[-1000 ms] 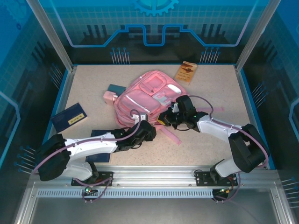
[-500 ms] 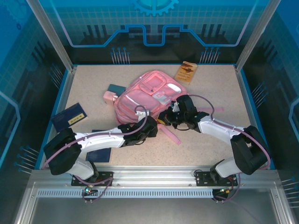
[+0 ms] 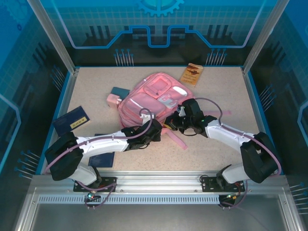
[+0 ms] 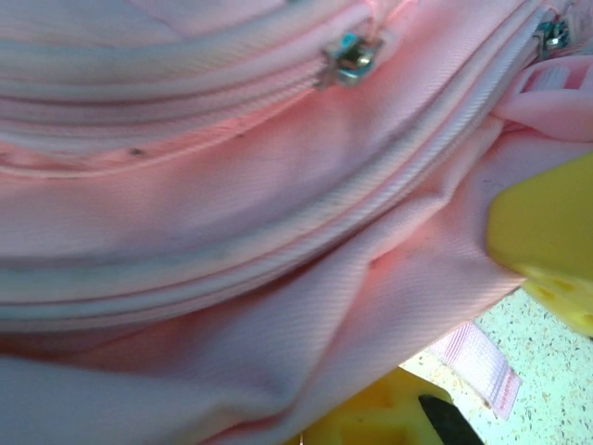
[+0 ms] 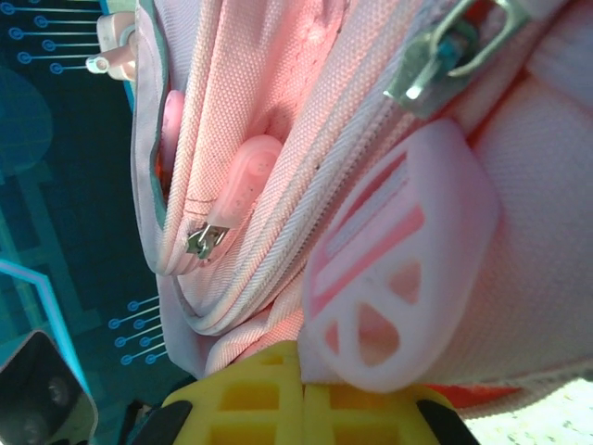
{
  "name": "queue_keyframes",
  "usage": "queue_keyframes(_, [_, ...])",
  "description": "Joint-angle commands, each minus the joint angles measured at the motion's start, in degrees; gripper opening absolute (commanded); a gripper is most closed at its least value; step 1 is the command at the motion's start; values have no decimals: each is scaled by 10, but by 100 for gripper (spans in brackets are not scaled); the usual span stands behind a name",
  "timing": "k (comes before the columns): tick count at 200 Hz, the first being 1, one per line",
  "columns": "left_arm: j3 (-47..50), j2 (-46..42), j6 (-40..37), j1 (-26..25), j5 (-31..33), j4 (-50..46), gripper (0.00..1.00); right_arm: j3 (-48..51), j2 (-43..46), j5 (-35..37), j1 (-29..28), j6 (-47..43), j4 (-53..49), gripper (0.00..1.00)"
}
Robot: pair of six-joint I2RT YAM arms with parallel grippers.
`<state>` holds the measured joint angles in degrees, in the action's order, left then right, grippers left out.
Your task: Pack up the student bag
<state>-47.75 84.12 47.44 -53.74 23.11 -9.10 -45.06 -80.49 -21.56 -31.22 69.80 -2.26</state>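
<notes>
The student bag (image 3: 153,94) lies slanted under my left gripper, so I should turn the bag square before my left gripper takes the zip slider at its near edge (image 4: 443,320).
The student bag (image 3: 151,96), pink with pale patches, lies flat mid-table. My left gripper (image 3: 143,134) is at its near edge, shut on a fold of the pink fabric (image 4: 352,306). That fold runs between the yellow fingers (image 4: 547,241). A metal zip slider (image 4: 350,59) sits just above, on a closed zip. My right gripper (image 3: 172,122) is at the bag's near right side. Its yellow fingers (image 5: 250,408) are pressed together on the bag at a pale pink plastic strap buckle (image 5: 398,269). Another zip slider (image 5: 435,56) lies above that buckle.
A loose pink strap (image 3: 175,139) trails toward me between the grippers. One dark blue book (image 3: 71,120) lies at the left and another (image 3: 103,156) under my left arm. A brown booklet (image 3: 191,74) is at the back right. A teal item (image 3: 119,91) and a small pink box (image 3: 113,100) lie left of the bag.
My left gripper has closed onto the bag's fabric at the near edge, and its elbow has swung right. The right gripper has kept its hold and hardly moved.
</notes>
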Motion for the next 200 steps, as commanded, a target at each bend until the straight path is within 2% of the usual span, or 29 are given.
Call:
queue_keyframes(1, [20, -36, -9, 5, 46, -59, 0, -7, 45, 53, 18, -46, -65, 0])
queue_keyframes(22, [44, -66, -2, 7, 68, -98, 0, 14, 77, 102, 42, -60, -111, 0])
queue_keyframes(49, [72, -110, -20, 17, 65, -110, 0, 29, 119, 165, 70, -83, -183, 0])
queue_keyframes(77, [95, -131, -70, 24, 46, -61, 0, 37, 130, 202, 92, -112, -209, 0])
queue_keyframes(98, [95, -129, -123, 24, -12, 0, 0, 34, 122, 192, 105, -121, -211, 0])
queue_keyframes(106, [89, -127, -141, 23, -43, 22, 0, 26, 121, 181, 107, -122, -217, 11])
queue_keyframes(123, [74, -120, -171, 23, -104, 59, 0, 8, 122, 154, 105, -122, -235, 44])
queue_keyframes(131, [64, -116, -182, 22, -127, 69, 0, -2, 123, 147, 103, -121, -252, 53])
queue_keyframes(162, [26, -77, -219, 15, -225, 103, 0, -24, 138, 142, 88, -91, -330, 61])
queue_keyframes(200, [-49, 13, -239, -18, -248, 95, 0, 16, 202, 153, 50, 0, -349, 64])
